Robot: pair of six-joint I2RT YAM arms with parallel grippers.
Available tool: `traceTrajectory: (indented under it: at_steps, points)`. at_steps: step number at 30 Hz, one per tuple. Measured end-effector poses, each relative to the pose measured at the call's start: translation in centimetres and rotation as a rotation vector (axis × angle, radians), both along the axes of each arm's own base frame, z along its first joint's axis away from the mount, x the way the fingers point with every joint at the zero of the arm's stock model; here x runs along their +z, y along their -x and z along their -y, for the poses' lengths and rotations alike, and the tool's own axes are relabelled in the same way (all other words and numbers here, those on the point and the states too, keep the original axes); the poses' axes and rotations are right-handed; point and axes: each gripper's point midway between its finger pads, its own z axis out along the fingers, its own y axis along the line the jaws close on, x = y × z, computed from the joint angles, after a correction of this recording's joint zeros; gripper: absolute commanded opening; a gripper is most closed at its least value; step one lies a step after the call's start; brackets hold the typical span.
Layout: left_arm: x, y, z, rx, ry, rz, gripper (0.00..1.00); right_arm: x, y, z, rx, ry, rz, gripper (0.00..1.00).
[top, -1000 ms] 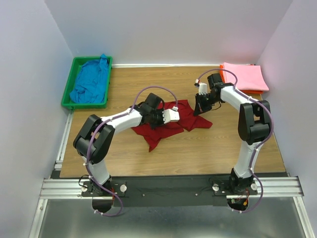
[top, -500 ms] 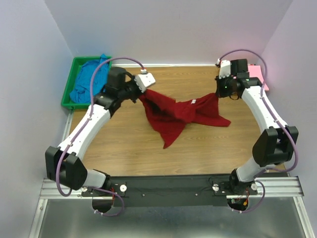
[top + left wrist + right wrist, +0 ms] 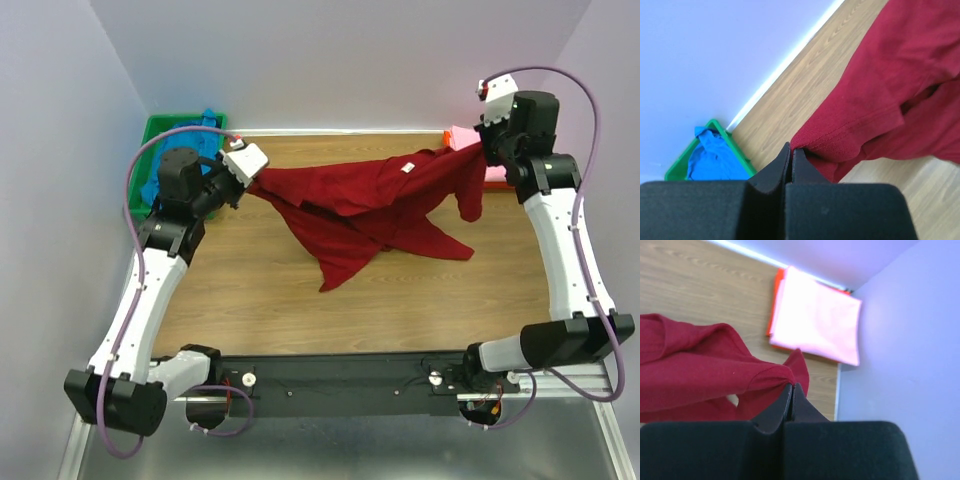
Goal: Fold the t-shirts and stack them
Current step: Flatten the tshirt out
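I should raise the held end (image 3: 468, 170) high with my right gripper and then lower it to spread the t-shirt before folding, because the dark red t-shirt's drooping lower part (image 3: 362, 236) lies bunched.
The dark red t-shirt (image 3: 365, 205) hangs stretched between my two raised grippers, its lower part drooping to the wooden table (image 3: 260, 290). My left gripper (image 3: 252, 180) is shut on the shirt's left edge, seen in the left wrist view (image 3: 791, 148) pinching a hem of the red cloth (image 3: 890, 85). My right gripper (image 3: 482, 150) is shut on the shirt's right end, seen in the right wrist view (image 3: 791, 386) pinching red cloth (image 3: 700, 375). The bright blue t-shirt (image 3: 152, 185) lies crumpled in the green bin (image 3: 150, 128). The light pink t-shirt (image 3: 817, 320) lies folded flat at the back right.
The pink shirt rests on a thin orange tray (image 3: 774, 310) by the right wall. The green bin with the blue shirt (image 3: 715, 157) sits in the back left corner. Purple-grey walls enclose the table on three sides.
Both grippers have risen and moved apart, left toward the bin and right toward the back right corner, pulling the red shirt wider and higher off the table.
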Motion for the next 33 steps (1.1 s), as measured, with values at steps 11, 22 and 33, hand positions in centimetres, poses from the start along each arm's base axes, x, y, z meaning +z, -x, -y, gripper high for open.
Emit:
traceTrajectory:
  at_steps: [11, 22, 33]
  points:
    - [7.2, 8.8, 0.7, -0.149, 0.09, 0.218, 0.0, 12.7, 3.8, 3.2, -0.103, 0.143, 0.312, 0.01]
    - [10.2, 10.2, 4.6, -0.328, 0.313, 0.092, 0.0, 20.9, -9.8, 4.2, -0.237, 0.201, 0.588, 0.01]
    - [11.7, 6.5, 4.1, -0.222, 0.343, 0.129, 0.0, 16.0, -11.9, 3.7, -0.239, 0.241, 0.48, 0.01]
